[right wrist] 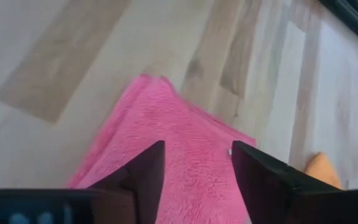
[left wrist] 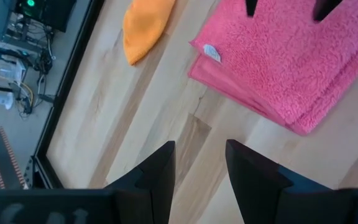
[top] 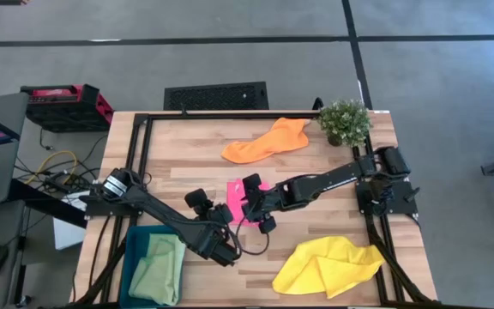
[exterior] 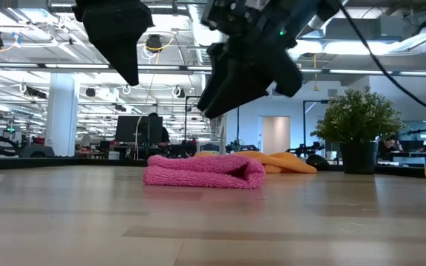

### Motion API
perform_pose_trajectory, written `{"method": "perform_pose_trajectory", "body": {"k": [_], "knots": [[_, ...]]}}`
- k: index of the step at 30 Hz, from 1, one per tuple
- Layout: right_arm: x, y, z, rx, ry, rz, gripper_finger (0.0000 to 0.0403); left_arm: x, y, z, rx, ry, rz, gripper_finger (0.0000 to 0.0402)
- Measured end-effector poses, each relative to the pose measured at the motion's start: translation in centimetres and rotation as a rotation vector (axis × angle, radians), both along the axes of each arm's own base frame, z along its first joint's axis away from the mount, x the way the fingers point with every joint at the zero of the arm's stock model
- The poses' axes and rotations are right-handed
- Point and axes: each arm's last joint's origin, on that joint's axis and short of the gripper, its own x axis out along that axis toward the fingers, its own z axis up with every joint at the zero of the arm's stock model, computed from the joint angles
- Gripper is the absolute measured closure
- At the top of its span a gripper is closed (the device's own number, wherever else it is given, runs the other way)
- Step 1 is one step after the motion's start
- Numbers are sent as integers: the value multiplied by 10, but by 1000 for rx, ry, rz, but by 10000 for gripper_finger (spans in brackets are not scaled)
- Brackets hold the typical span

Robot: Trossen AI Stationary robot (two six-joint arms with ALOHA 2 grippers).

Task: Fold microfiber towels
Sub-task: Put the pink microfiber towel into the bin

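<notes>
I expect the hot pink towel [top: 235,194] to stay folded when I carry it to the teal bin, because the layers lie stacked close [left wrist: 263,109] at the towel's edge.
The hot pink towel [exterior: 204,171] lies folded flat on the table's middle; it also shows in the high view [top: 234,190]. My right gripper [right wrist: 197,162] is open and hangs just above it [top: 254,206], touching nothing. My left gripper [left wrist: 199,162] is open and empty above bare wood to the pink towel's left [top: 202,204]. The orange towel [top: 268,140] lies crumpled at the far side. The yellow towel [top: 328,266] lies crumpled at the near right. The light green towel [top: 157,266] lies in the teal bin [top: 129,257].
A potted plant [top: 346,122] stands at the far right corner. The teal bin sits at the near left corner. A black frame rail [top: 140,163] runs along the table's left side. Bare wood [top: 187,154] lies left of the orange towel.
</notes>
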Motion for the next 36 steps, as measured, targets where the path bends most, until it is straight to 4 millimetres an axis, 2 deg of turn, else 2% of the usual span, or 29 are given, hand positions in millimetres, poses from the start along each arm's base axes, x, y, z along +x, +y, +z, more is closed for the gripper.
{"method": "perform_pose_trajectory", "body": {"k": [4,9,14,20,23,28,36], "knots": [[-14,13,15,-9,21,45,178,-5,-9,0,14,17,-49,266],[-39,35,34,34,68,50,175,-7,-24,-7,12,49,-198,266],[-55,60,39,81,87,58,177,-3,-27,-34,-5,68,-325,266],[-68,86,38,107,97,91,177,14,-15,-67,-65,68,-497,266],[-71,91,38,129,100,79,177,23,-3,-75,-137,74,-543,266],[-72,93,38,115,88,57,177,35,14,-74,-132,73,-553,266],[-70,89,38,117,75,2,177,40,22,-79,-151,100,-575,266]]}}
